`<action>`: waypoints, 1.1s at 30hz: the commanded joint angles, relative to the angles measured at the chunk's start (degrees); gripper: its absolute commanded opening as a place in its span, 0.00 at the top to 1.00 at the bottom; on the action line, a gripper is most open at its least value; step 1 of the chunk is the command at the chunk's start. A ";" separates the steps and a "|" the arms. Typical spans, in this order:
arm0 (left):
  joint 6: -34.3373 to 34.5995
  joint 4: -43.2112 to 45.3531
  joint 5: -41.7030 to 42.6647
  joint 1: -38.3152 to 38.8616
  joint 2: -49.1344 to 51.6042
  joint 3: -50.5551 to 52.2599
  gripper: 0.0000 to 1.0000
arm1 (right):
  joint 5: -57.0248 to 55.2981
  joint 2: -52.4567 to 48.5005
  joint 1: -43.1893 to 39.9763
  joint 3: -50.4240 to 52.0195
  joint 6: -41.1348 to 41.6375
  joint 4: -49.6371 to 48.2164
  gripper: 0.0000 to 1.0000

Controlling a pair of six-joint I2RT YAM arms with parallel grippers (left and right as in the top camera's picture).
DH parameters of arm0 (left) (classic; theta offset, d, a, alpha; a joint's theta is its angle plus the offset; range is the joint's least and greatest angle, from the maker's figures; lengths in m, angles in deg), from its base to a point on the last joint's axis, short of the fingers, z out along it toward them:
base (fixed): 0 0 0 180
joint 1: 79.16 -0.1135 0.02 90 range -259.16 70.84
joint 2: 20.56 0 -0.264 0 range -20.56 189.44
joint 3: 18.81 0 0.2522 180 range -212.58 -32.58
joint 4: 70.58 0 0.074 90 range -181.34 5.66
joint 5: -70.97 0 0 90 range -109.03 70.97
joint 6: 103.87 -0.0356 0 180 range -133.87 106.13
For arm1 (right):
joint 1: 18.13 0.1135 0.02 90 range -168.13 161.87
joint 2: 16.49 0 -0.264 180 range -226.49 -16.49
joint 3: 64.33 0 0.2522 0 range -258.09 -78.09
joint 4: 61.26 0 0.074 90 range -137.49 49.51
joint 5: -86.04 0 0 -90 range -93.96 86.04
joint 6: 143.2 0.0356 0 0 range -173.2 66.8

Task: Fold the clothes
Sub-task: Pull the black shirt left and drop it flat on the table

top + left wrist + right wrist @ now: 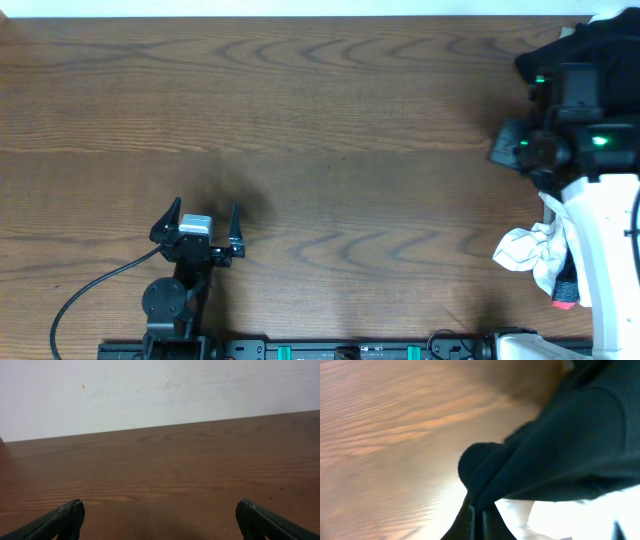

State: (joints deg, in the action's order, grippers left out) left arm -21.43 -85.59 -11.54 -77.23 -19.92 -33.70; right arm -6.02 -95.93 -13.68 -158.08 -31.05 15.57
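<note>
The table's middle (335,165) is clear and my right gripper is holding the black garment's fold (520,465). I should go on pulling toward my left gripper until the garment is spread out.
The clothes (600,40), a black garment, lie bunched at the table's far right, partly under my right arm. In the right wrist view a fold of this black cloth (560,445) runs down into my right gripper (481,510), whose jaws are shut on it. The right gripper itself is hidden under the arm in the overhead view. My left gripper (204,226) stands open near the front left, far from the clothes. Between its fingertips (70,512) only bare wood shows.
A crumpled white garment (530,255) lies at the right edge near the front, beside the right arm's white base (610,250). A black cable (90,290) trails from the left arm. A pale wall borders the wooden table (320,130) at the back.
</note>
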 commanded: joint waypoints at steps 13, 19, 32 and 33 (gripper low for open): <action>-0.35 -1.97 0.81 -0.24 -0.02 0.87 0.02 | 5.57 -13.20 32.15 -0.85 9.92 -27.45 0.99; -0.35 -1.95 0.81 -0.24 -0.02 0.87 0.02 | 6.80 -24.92 42.38 -0.85 11.28 -47.23 0.99; -0.35 -1.97 0.81 -0.24 -0.02 0.87 0.02 | 8.39 -29.66 46.16 -0.96 2.05 -66.58 0.01; -0.35 -1.97 0.81 -0.24 -0.02 0.87 0.02 | 8.37 -28.39 45.53 -0.96 1.33 -65.61 0.01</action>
State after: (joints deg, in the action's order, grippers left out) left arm -21.43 -85.61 -11.52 -77.23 -19.92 -33.74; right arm 1.89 -128.17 33.64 -158.27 -24.97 -50.87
